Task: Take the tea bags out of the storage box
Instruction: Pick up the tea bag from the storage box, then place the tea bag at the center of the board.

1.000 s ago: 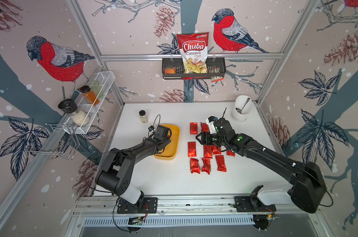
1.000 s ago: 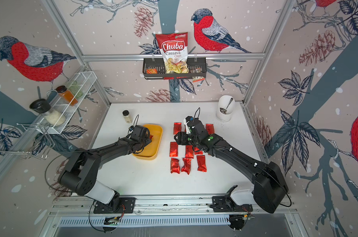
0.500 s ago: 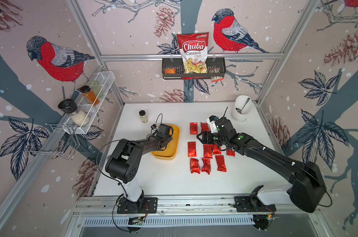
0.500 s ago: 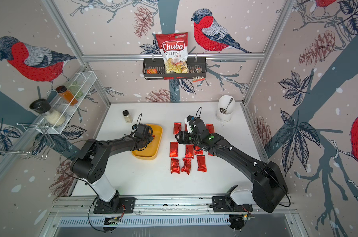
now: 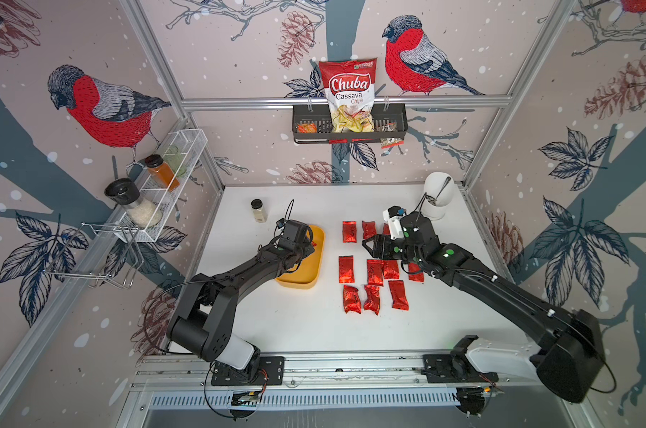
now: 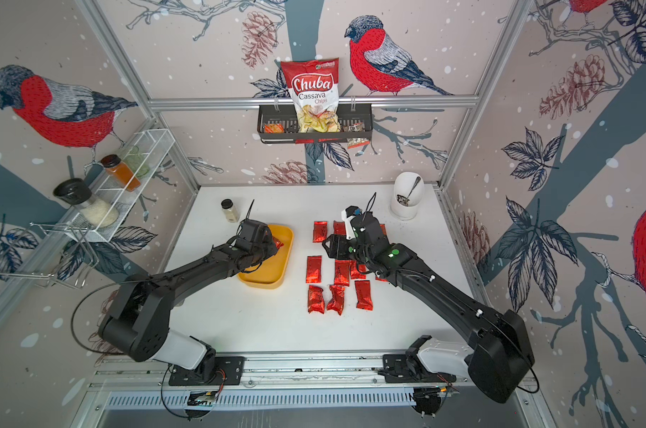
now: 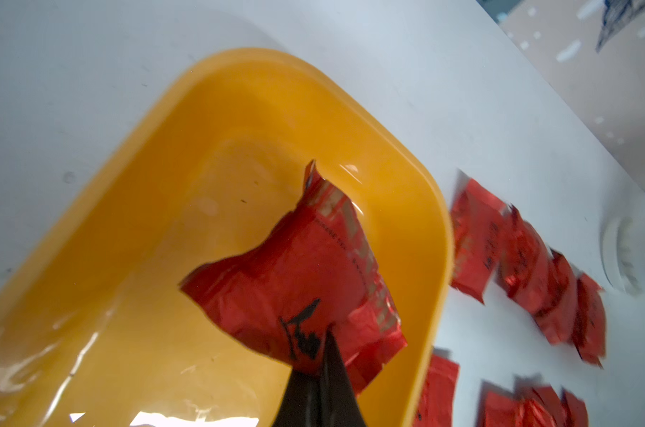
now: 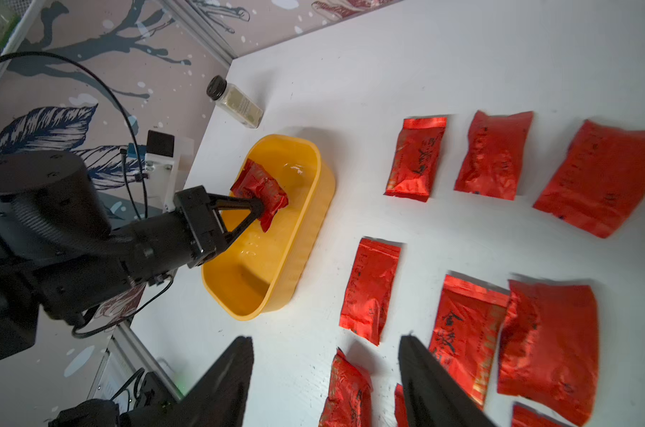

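Note:
My left gripper keeps going, with the tea bag point(image 7: 301, 263) hanging from its fingers, to the front row's far end point(image 5: 424, 305), which is free, and lets go there.
The storage box point(image 5: 298, 284) point(image 6: 262, 283) is a yellow tub left of centre on the white table. My left gripper point(image 7: 326, 336) point(image 8: 260, 207) reaches into it and is shut on the corner of one crinkled red tea bag point(image 7: 295, 273) point(image 8: 260, 188), which hangs tilted over the box floor. The rest of the box point(image 8: 306, 236) looks bare. Several tea bags point(image 5: 346, 269) point(image 8: 415, 159) lie in rows on the table right of the box. My right gripper point(image 8: 326, 340) point(image 5: 369, 246) hovers open above those rows, holding nothing.
A small spice jar point(image 5: 258, 210) stands behind the box. A white cup with a spoon point(image 5: 437, 200) is at the back right corner. A black wire basket point(image 5: 395, 122) with a chips bag hangs on the back wall. A white mesh rack point(image 5: 188, 148) hangs on the left wall.
My left gripper has shut on the tea bag in the box, and the left arm's elbow has shifted. The right arm has barely moved.

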### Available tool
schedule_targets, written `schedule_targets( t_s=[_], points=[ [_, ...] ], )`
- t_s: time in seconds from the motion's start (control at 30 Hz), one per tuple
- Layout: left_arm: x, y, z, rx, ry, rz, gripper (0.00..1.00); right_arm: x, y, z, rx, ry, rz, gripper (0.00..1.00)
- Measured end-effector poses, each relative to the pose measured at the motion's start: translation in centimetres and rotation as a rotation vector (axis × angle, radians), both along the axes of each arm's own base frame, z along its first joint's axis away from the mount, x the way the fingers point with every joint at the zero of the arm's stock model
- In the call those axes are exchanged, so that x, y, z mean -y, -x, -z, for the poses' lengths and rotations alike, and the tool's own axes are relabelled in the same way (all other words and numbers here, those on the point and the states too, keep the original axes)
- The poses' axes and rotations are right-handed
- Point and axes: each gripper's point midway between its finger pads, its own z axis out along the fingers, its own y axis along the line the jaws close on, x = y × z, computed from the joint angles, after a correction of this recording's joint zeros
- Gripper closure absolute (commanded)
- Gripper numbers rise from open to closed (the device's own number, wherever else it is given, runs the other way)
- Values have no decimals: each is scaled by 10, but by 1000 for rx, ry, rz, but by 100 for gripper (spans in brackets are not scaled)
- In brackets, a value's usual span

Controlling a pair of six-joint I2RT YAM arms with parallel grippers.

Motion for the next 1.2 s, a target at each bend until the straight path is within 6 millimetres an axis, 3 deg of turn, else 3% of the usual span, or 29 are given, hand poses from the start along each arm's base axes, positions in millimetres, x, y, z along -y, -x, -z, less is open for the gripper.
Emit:
schedule_targets(
  t_s=[0.13, 0.33, 0.47, 0.67, 0.93, 1.17, 1.2],
  points=[
    [55, 30, -19, -5, 55, 232, 100, 32, 5, -23, 56, -14, 77, 32],
    [144, 89, -26, -53, 136, 546, 100, 82, 28, -66, 165, -70, 210, 32],
    [209, 121, -16, -96, 165, 716, 100, 108, 42, -82, 196, -90, 285, 32],
    [296, 163, 12, -154, 181, 923, 100, 128, 60, -88, 185, -116, 346, 32],
    [350, 196, 44, -210, 186, 1044, 100, 140, 70, -85, 172, -112, 382, 32],
    [362, 205, 65, -257, 195, 1054, 100, 141, 70, -78, 156, -95, 385, 32],
    [363, 204, 65, -252, 199, 1052, 93, 141, 70, -78, 155, -93, 384, 32]
  ],
)
